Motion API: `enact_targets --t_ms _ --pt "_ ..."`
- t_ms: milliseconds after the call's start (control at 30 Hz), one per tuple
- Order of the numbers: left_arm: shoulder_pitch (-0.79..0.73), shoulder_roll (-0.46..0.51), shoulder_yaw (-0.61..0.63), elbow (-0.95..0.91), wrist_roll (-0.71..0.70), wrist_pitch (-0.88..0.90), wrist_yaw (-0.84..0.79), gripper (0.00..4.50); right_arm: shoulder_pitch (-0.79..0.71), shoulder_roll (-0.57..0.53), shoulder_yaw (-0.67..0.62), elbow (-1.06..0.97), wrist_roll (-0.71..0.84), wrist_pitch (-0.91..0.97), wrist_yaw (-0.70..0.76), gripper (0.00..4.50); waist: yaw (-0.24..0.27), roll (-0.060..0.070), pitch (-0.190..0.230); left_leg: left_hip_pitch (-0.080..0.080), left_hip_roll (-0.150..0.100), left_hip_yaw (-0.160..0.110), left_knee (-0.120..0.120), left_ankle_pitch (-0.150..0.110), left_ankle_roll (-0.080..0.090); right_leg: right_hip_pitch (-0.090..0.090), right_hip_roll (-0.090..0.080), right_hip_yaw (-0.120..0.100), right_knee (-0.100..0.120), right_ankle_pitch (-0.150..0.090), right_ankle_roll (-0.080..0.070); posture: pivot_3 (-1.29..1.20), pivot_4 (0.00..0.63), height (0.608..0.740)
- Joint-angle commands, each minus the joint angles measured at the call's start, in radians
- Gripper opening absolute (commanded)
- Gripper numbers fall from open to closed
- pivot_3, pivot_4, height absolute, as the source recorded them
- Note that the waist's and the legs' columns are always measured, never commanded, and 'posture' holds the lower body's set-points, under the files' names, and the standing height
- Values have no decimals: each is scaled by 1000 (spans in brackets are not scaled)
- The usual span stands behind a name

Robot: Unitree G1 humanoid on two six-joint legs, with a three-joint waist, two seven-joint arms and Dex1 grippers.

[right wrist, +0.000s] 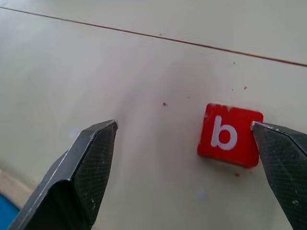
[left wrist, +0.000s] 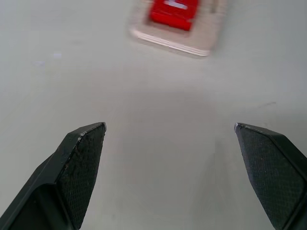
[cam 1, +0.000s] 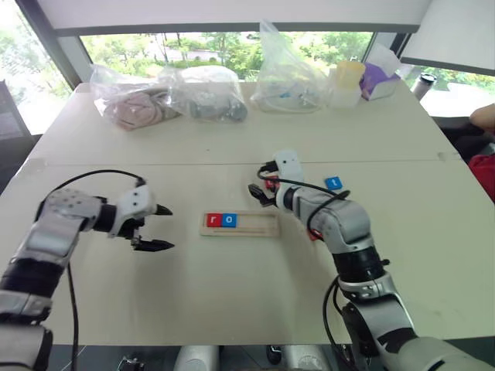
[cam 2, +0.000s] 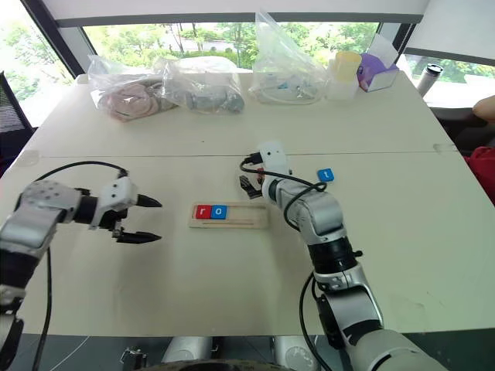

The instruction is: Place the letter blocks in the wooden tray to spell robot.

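Note:
The red b block [right wrist: 248,132] rests against a finger of my right gripper, so I should move the open fingers over to center the red b block [right wrist: 228,136] before closing.
The wooden tray [cam 1: 259,225] lies at the table's middle with a red r block [cam 1: 213,219] and a blue o block [cam 1: 229,219] side by side at its left end. A blue t block [cam 1: 333,183] sits loose to the right of the tray. A red b block [right wrist: 229,134] rests on the table just behind the tray. My right gripper [right wrist: 184,124] is open low over the table, and the b block lies just inside one of its fingertips [right wrist: 283,163]. Left of the tray, my left gripper [cam 1: 161,227] hangs open and empty, pointing at the tray's left end [left wrist: 170,40].
Three clear plastic bags [cam 1: 209,97] of items line the table's far edge, with a yellow-lidded cup [cam 1: 346,81] and a purple box [cam 1: 379,77] to their right. A seam [cam 1: 193,162] crosses the table behind the tray. A person's red sleeve [cam 1: 483,170] shows at the right edge.

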Motion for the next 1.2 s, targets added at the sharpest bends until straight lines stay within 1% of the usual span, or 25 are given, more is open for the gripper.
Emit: enact_targets --t_ms 33,67,133,167,233,300,367,400,633,700,800,933,1100,1167,1200 --pt "39 -14 96 -124 -48 74 112 4460 -16 36 6 78 -61 -50 -29 4500 0 0 0 1 0 0 0 0 0 1 0 0 0 0 0 0 150 740" --pt "50 -21 99 -147 -54 88 128 4460 -19 41 5 91 -70 -57 -27 4500 1 0 0 1 0 0 0 0 0 1 1 0 0 0 0 0 150 740" --pt "80 -40 107 -204 -69 121 165 4500 -24 53 13 103 -87 -59 -20 3968 -1 0 0 2 0 0 0 0 0 1 1 0 0 0 0 0 150 740" --pt "93 -49 109 -229 -76 135 180 4500 -23 59 17 103 -95 -59 -17 3604 -2 0 0 2 0 0 0 0 0 2 1 0 0 0 0 0 150 740" --pt "112 -63 110 -265 -87 159 204 4500 -21 68 27 96 -106 -58 -6 2625 -6 0 0 2 0 0 0 0 0 2 1 1 1 0 0 0 150 740" --pt "121 -73 106 -279 -86 165 224 4500 -17 74 38 90 -122 -65 0 1483 -12 0 0 2 1 0 0 0 0 1 2 1 1 0 -1 0 150 740" --pt "123 -81 102 -282 -86 168 238 4500 -13 75 41 88 -134 -68 6 462 -18 0 0 2 1 -1 0 0 0 1 2 1 1 0 -1 0 150 740" --pt "122 -82 99 -281 -85 167 242 4500 -12 74 43 88 -142 -72 9 86 -23 0 0 2 1 -1 0 0 0 1 2 1 1 0 -1 0 150 740" --pt "96 -95 62 -251 -68 150 252 4500 -8 34 81 65 -200 -112 47 86 -25 0 0 2 0 0 0 0 0 1 2 1 1 0 -1 0 150 740" --pt "88 -100 52 -244 -65 146 251 4500 -4 4 110 44 -232 -143 64 86 -25 0 0 2 0 0 0 0 0 1 2 1 1 0 -1 0 150 740" --pt "76 -105 43 -236 -63 141 251 4500 -4 -136 239 -14 -377 -237 102 86 -21 1 0 2 0 0 0 0 0 1 2 1 1 0 -1 0 150 740" --pt "75 -107 38 -230 -66 137 251 4500 34 -291 347 -89 -495 -263 177 86 -22 0 0 1 -1 1 0 0 0 0 0 1 -1 0 0 0 150 740" --pt "73 -117 23 -228 -63 135 257 4500 85 -394 425 -163 -594 -267 283 86 -26 0 0 1 -1 0 -1 0 0 0 1 1 -1 0 0 0 150 740" --pt "72 -120 21 -227 -63 136 256 4500 99 -398 425 -181 -601 -259 317 980 -26 0 0 1 0 0 -1 0 0 0 2 1 0 0 0 0 150 740" --pt "71 -121 21 -226 -63 136 256 4500 101 -401 429 -186 -613 -259 333 1340 -25 0 0 2 0 0 -1 0 0 0 2 1 0 0 0 0 150 740"
